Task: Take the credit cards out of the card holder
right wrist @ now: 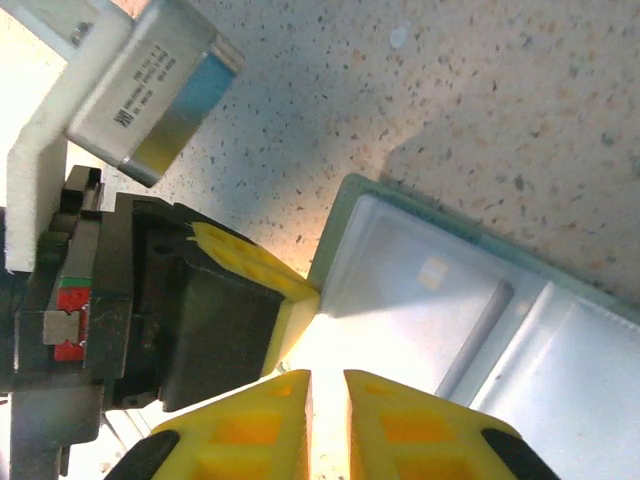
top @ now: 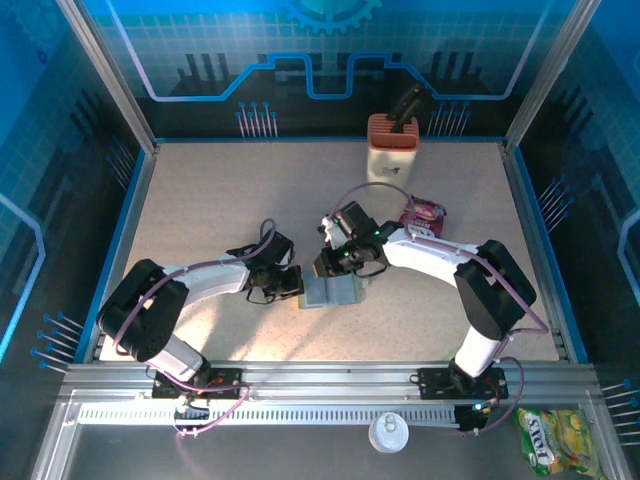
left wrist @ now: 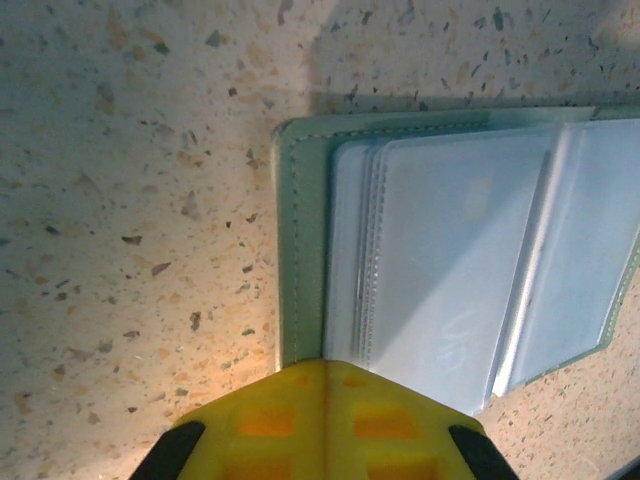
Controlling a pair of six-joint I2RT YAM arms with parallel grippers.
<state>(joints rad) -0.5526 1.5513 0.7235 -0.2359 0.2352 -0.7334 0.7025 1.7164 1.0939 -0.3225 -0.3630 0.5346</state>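
Observation:
The left gripper's fingers are steadying the card holder's green border (left wrist: pixel 302 338), so the robot's right gripper keeps lowering to the pale sleeve (right wrist: pixel 345 335) beside them and closes there.
The card holder (top: pixel 337 292) lies open and flat on the speckled table between the two arms. Its grey-green cover and pale, frosted plastic sleeves (left wrist: pixel 450 250) face up. The credit cards are hidden, with no red or blue card showing through the sleeves. My left gripper (left wrist: pixel 325 368) is shut, its joined yellow tips resting on the holder's left panel by the green border (left wrist: pixel 298 260). My right gripper (right wrist: pixel 328 378) hangs over the far edge of the same panel (right wrist: pixel 420 290). Its fingers stand a narrow slit apart, and glare fills the gap. The left gripper's fingers (right wrist: pixel 255 275) touch the holder's left edge.
A tall orange-and-cream block (top: pixel 392 146) with a dark handle stands at the back. A crinkled purple-red snack packet (top: pixel 426 214) lies just behind my right arm. On the front rail are a white lid (top: pixel 388 432) and a yellow-green bag (top: pixel 548 438).

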